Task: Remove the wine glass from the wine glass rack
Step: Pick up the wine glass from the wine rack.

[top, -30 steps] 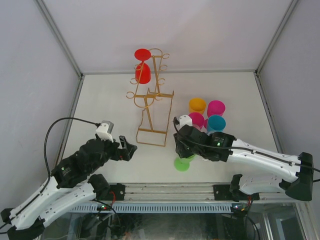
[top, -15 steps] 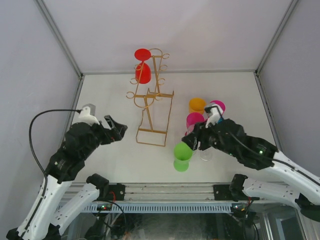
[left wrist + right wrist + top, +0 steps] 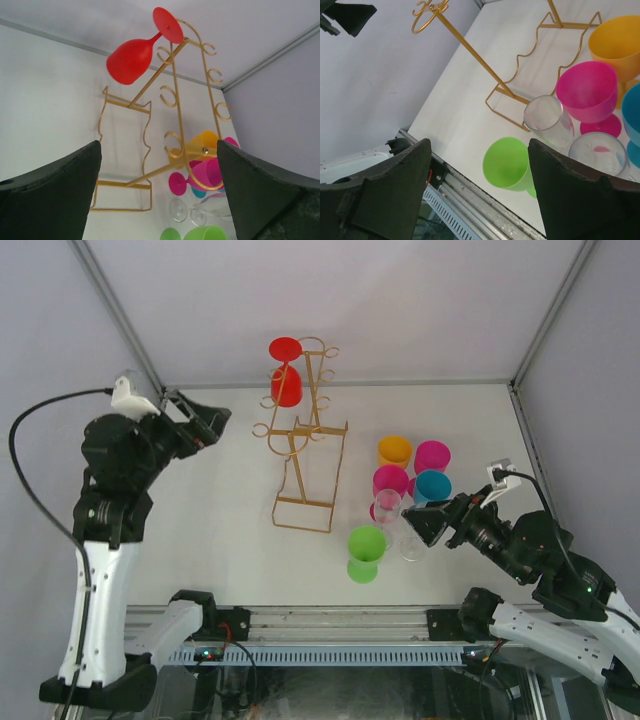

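The red wine glass (image 3: 288, 388) is hanging across the rack from my right gripper. My left gripper should pinch the red wine glass's base (image 3: 285, 348) and slide its stem out of the rack's hook.
The gold wire wine glass rack (image 3: 305, 430) stands at the back middle of the table. A red wine glass (image 3: 285, 380) hangs upside down from a top hook on its left side. The left wrist view looks across and down at that red glass (image 3: 132, 60) and the rack (image 3: 175, 100). My left gripper (image 3: 215, 428) is open and raised to the left of the rack, apart from it, with nothing between its fingers (image 3: 60, 190). My right gripper (image 3: 415, 523) is open and empty, right of a green wine glass (image 3: 365, 552) standing upright on the table (image 3: 507, 162).
Right of the rack stands a cluster of glasses: orange (image 3: 394, 450), magenta (image 3: 432, 455), teal (image 3: 432, 485), pink (image 3: 390, 480) and two clear ones (image 3: 387, 508) (image 3: 412, 545). The table's near rail (image 3: 330, 625) runs just in front of the green glass.
My right gripper has opened off the green glass and drawn back to the right, leaving it standing. My left arm has risen and swung back toward the rack's top.
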Controlling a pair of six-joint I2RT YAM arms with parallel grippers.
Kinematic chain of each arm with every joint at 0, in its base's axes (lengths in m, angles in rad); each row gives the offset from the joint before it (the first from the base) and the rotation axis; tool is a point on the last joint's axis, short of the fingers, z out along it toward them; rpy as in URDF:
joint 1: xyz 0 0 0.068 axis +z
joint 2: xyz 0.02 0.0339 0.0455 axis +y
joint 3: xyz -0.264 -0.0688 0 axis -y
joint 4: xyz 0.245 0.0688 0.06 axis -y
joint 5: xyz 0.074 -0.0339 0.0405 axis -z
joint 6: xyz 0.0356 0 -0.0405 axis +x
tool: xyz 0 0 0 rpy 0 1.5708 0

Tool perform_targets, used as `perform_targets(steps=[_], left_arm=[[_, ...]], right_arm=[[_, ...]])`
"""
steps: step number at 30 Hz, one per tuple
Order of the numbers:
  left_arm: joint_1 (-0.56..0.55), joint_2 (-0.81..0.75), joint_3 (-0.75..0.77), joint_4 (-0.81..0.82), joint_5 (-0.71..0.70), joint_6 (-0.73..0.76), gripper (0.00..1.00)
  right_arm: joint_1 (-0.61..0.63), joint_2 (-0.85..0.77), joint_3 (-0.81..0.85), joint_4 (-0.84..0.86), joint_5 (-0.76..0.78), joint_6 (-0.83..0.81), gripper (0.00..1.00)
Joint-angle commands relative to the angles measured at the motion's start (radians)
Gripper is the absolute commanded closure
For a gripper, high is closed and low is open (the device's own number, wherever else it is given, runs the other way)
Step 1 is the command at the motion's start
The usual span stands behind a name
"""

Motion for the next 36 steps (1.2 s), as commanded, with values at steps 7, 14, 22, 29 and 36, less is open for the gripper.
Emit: perform_targets(steps=[7,14,22,29,36], left_arm=[[0.151,0.303,0.192,0.225,0.323,-0.092,0.0],[0.166,0.545,0.337,0.304,0.397,-0.168,0.0],[0.159,0.805,0.518,0.396,0.456,-0.291,0.1],[0.115,0.974,0.688,0.361,0.472,-0.318,0.2],[0.068,1.08,0.773,0.34,0.483,-0.337,0.33]], right_arm=[[-0.007,-0.005,-0.001,0.011,0.042,0.018,0.21],[-0.006,0.005,0.002,0.014,0.038,0.026,0.2],[-0.008,0.027,0.004,0.011,0.02,0.042,0.17],[-0.01,0.052,0.004,0.022,0.007,0.045,0.17],[-0.011,0.083,0.004,0.021,-0.016,0.061,0.17]])
